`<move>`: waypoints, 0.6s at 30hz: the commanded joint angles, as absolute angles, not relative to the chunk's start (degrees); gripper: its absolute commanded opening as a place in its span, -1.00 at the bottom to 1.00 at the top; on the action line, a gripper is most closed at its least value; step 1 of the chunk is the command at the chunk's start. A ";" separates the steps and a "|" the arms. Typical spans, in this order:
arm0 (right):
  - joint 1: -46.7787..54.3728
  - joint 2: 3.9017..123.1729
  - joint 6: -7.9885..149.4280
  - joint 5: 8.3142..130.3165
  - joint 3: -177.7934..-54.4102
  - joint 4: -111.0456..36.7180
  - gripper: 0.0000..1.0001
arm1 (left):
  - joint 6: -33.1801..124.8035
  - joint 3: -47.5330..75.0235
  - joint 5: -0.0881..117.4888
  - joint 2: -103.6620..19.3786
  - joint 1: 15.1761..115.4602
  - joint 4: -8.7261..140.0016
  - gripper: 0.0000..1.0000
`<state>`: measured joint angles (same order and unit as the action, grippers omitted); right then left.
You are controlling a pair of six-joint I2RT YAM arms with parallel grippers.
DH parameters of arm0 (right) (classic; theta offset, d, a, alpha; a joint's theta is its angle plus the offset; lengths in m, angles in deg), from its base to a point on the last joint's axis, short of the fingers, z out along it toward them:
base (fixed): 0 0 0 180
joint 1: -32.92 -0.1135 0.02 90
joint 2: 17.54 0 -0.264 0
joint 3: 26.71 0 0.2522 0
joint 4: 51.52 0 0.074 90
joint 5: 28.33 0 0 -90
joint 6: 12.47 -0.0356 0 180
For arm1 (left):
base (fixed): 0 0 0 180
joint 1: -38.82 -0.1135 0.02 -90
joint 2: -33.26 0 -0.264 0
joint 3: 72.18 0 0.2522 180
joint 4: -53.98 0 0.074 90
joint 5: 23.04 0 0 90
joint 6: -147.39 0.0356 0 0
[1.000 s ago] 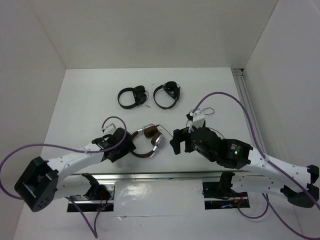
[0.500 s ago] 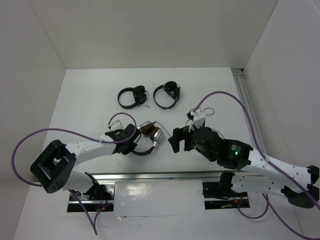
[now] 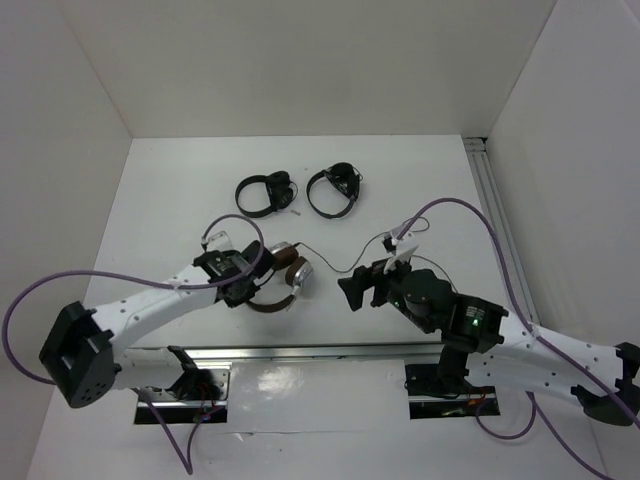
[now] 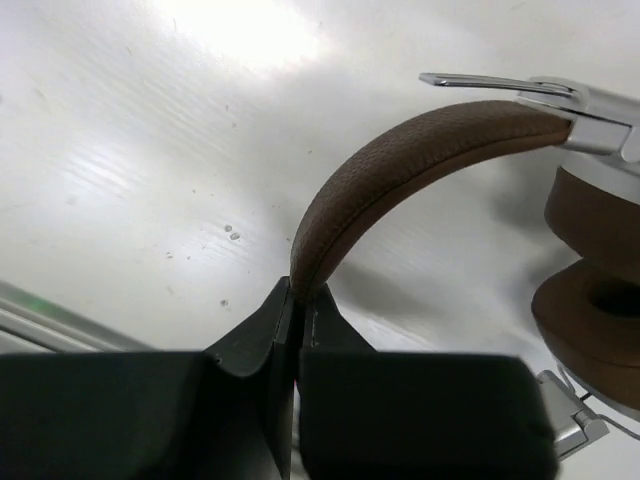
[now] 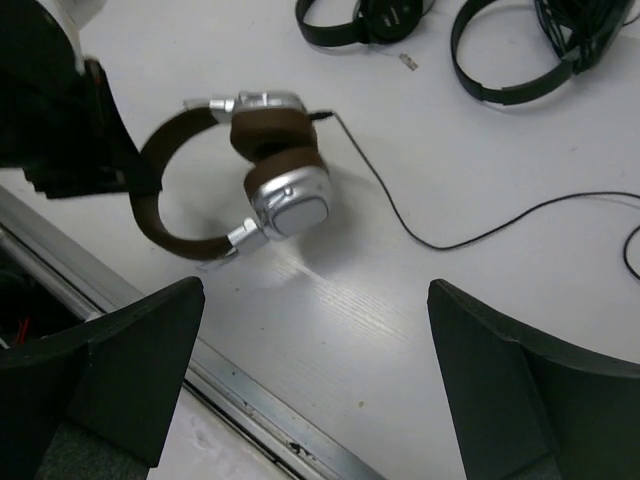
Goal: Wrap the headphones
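Note:
The cable trails off the earcups while my left gripper is on the headband, so next I lift the headphones and pinch the cable with my right gripper.
The headphones have a brown headband, brown pads and silver earcups, and sit at the near middle of the table. My left gripper is shut on the headband, whose middle is pinched between the jaws. The thin black cable trails from the earcups to the right across the table. To the right of the headphones, my right gripper hangs open above the table, nothing between its fingers.
Two small all-black headphones lie farther back; in the right wrist view they show along the top edge. A metal rail runs along the near table edge. White walls enclose the table.
My left gripper went from open beside the headband to shut on it, and the headphones have shifted a little to the left. The right arm has settled slightly nearer.

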<state>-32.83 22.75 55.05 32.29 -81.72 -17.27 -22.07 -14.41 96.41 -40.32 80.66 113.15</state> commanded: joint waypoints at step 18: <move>-29.41 40.35 89.32 45.47 -60.59 -88.03 0.70 | 14.23 23.48 111.61 -21.41 80.40 137.79 -1.00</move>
<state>-32.13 37.35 84.58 41.56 -59.73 -74.58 9.45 20.53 110.75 -23.03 81.06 137.43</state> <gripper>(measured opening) 0.854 0.123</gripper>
